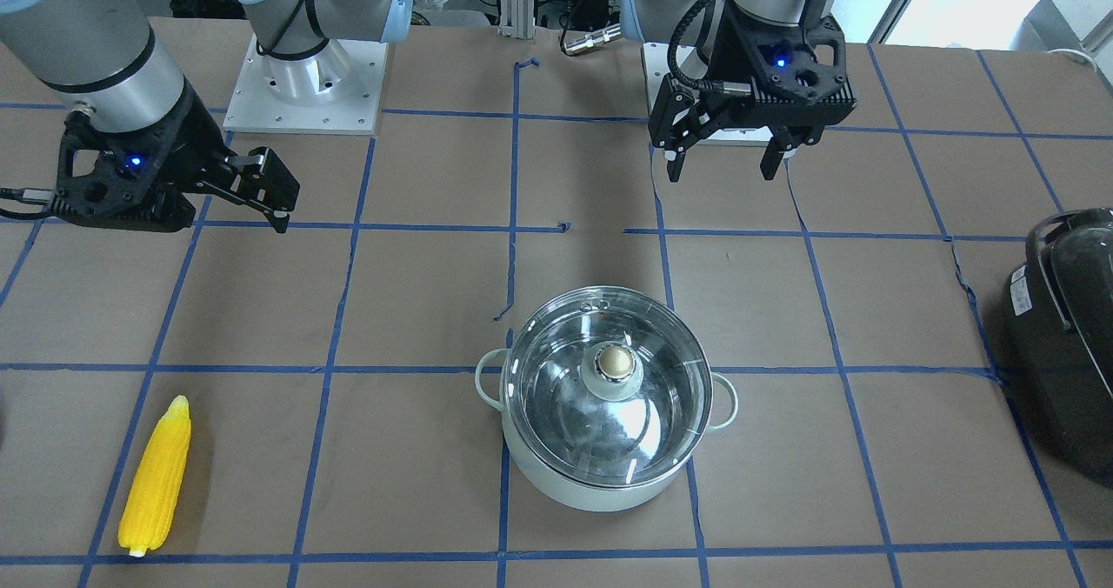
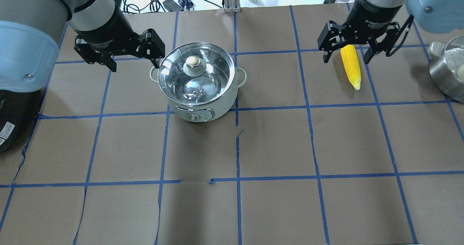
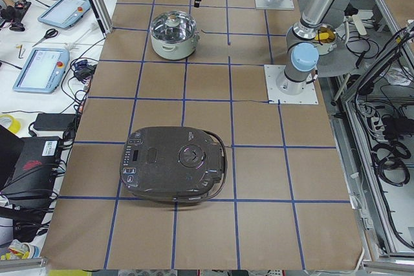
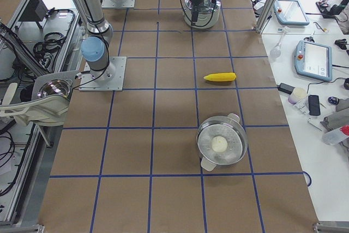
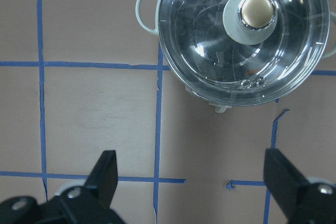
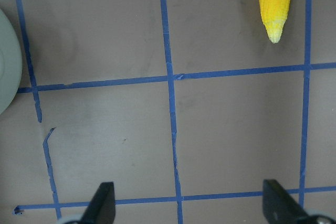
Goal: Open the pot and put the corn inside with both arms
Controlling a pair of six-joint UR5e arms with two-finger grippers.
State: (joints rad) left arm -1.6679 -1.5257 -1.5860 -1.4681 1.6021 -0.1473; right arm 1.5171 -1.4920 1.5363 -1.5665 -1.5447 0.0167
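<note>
I am seeing only shiny steel through the glass lid (image 1: 569,405), so I should expect an empty pot (image 1: 596,494) when I raise the lid by its gold-topped knob.
The pale mint pot (image 1: 609,466) stands on the table with its glass lid on; the gold-topped knob (image 1: 616,362) is in the lid's middle. It also shows in the overhead view (image 2: 199,103) and the left wrist view (image 5: 247,35). My left gripper (image 2: 134,62) is open and empty, in the air beside the pot on the robot's left (image 1: 722,166). The yellow corn (image 2: 353,74) lies flat on the table. My right gripper (image 2: 346,58) is open and empty, in the air on my side of the corn. The right wrist view shows the corn's pale tip (image 6: 274,24).
A black appliance with a handle (image 1: 1065,344) sits at the table's end on the robot's left. A steel pot holding a white ball (image 4: 221,145) stands beyond the corn at the other end. Blue tape lines grid the brown table.
</note>
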